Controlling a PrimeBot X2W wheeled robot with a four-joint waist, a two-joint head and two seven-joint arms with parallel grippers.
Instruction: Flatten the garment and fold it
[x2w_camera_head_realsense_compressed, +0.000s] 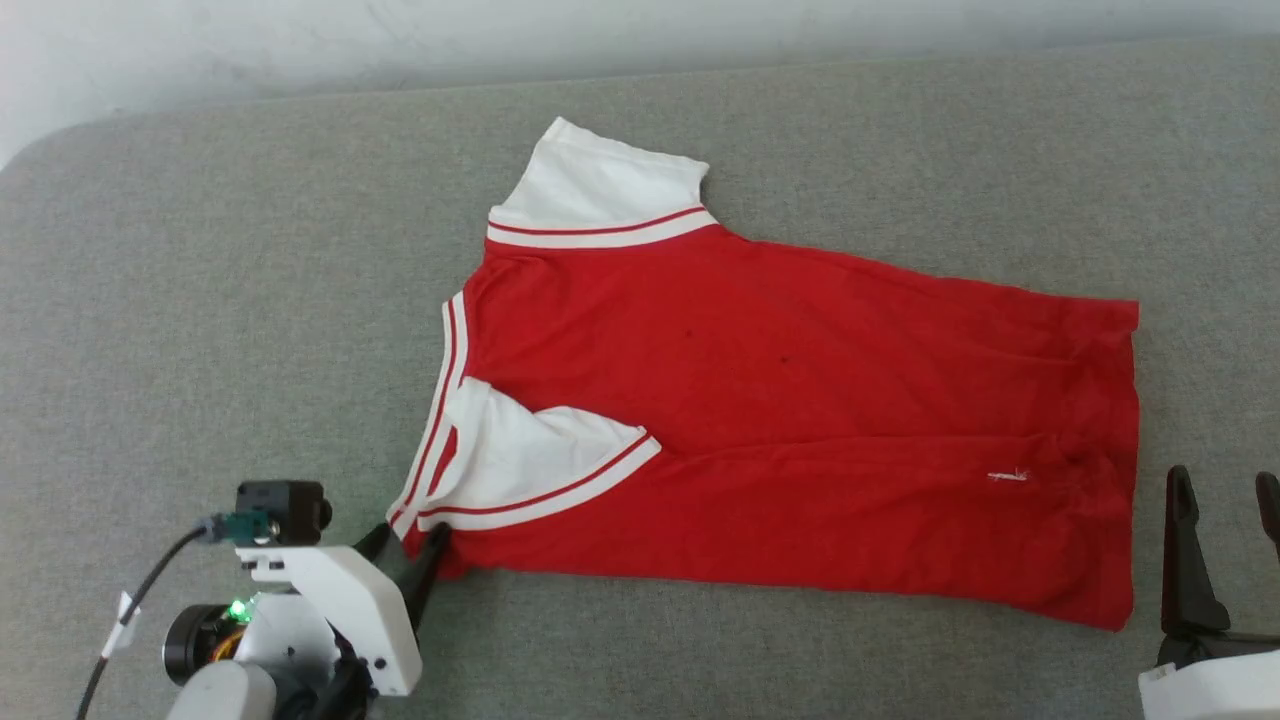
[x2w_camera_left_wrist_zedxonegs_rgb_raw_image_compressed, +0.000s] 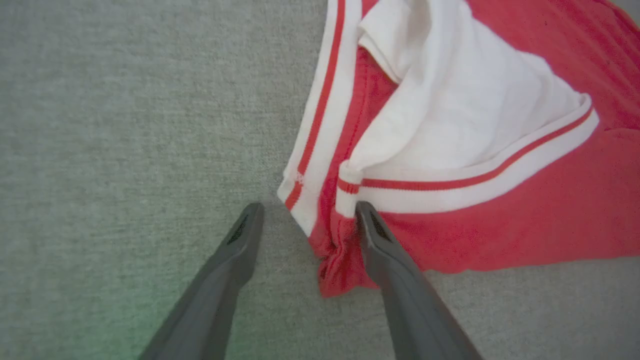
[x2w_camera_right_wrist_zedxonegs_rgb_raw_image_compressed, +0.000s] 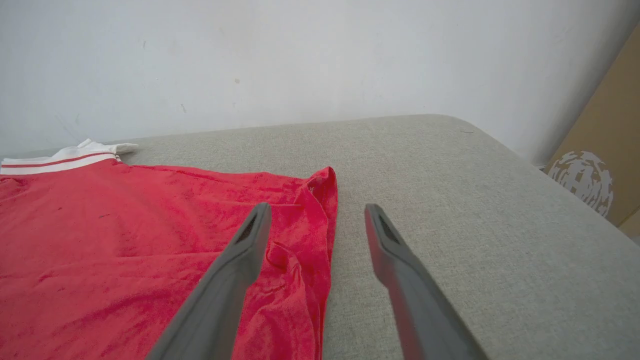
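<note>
A striped seam (x2w_camera_head_realsense_compressed: 602, 230) joins the far white sleeve to the red body's far side (x2w_camera_head_realsense_compressed: 792, 282), so I expect that side to fold along with the sleeve when I carry the sleeve over.
The garment (x2w_camera_head_realsense_compressed: 780, 420) is a red shirt lying mostly flat, collar to the left and hem to the right. Its far white sleeve (x2w_camera_head_realsense_compressed: 600, 185) sticks out toward the wall, while the near white sleeve (x2w_camera_head_realsense_compressed: 520, 455) is folded onto the red body. My left gripper (x2w_camera_head_realsense_compressed: 410, 535) is open at the near shoulder corner. In the left wrist view the gripper (x2w_camera_left_wrist_zedxonegs_rgb_raw_image_compressed: 309, 210) straddles that red corner of the garment (x2w_camera_left_wrist_zedxonegs_rgb_raw_image_compressed: 525, 220), one finger over the cloth. My right gripper (x2w_camera_head_realsense_compressed: 1224, 480) stands open by the hem; in the right wrist view the gripper (x2w_camera_right_wrist_zedxonegs_rgb_raw_image_compressed: 317, 209) spans the garment's (x2w_camera_right_wrist_zedxonegs_rgb_raw_image_compressed: 125, 240) edge.
A wide grey padded surface (x2w_camera_head_realsense_compressed: 200, 300) carries everything, and its rounded far edge meets a white wall (x2w_camera_head_realsense_compressed: 640, 30). A cardboard box (x2w_camera_right_wrist_zedxonegs_rgb_raw_image_compressed: 600, 165) stands beyond the surface's right end. Bare grey fabric surrounds the shirt on all sides.
</note>
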